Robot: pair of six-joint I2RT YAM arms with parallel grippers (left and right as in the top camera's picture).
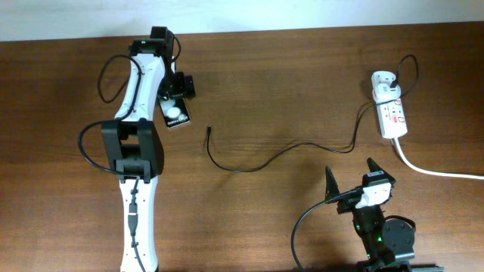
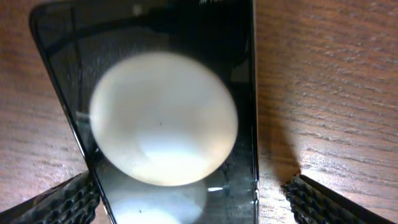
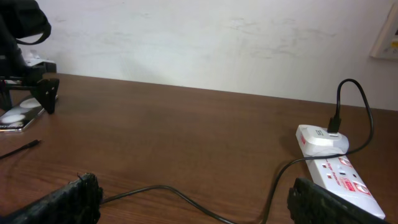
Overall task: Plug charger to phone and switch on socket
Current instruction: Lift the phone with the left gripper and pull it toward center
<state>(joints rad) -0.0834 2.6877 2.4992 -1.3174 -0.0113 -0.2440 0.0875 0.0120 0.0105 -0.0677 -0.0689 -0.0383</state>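
The phone sits at a slant between the left gripper's fingers with a gap at one finger [image 2: 271, 180], so the robot should center that gripper and close it squarely on the phone's long edges [image 2: 255, 155].
The phone [image 1: 176, 115] lies at the table's back left, a black slab with white discs. It fills the left wrist view [image 2: 163, 118]. My left gripper [image 1: 177, 97] is open right over it, and its fingers [image 2: 193, 202] straddle the phone's far end. The charger cable [image 1: 249, 165] runs across the table from its loose plug tip [image 1: 208, 130] to the white adapter [image 1: 384, 81] on the socket strip [image 1: 393, 113]. My right gripper [image 1: 349, 168] is open and empty at the front right, and the cable [image 3: 177, 190] lies on the table ahead of and below it.
The strip's thick white cord [image 1: 431, 170] runs off to the right edge. In the right wrist view, the strip [image 3: 339, 171] is at the right, and the phone [image 3: 18, 115] and plug tip [image 3: 34, 144] are at the far left. A white wall stands behind the table.
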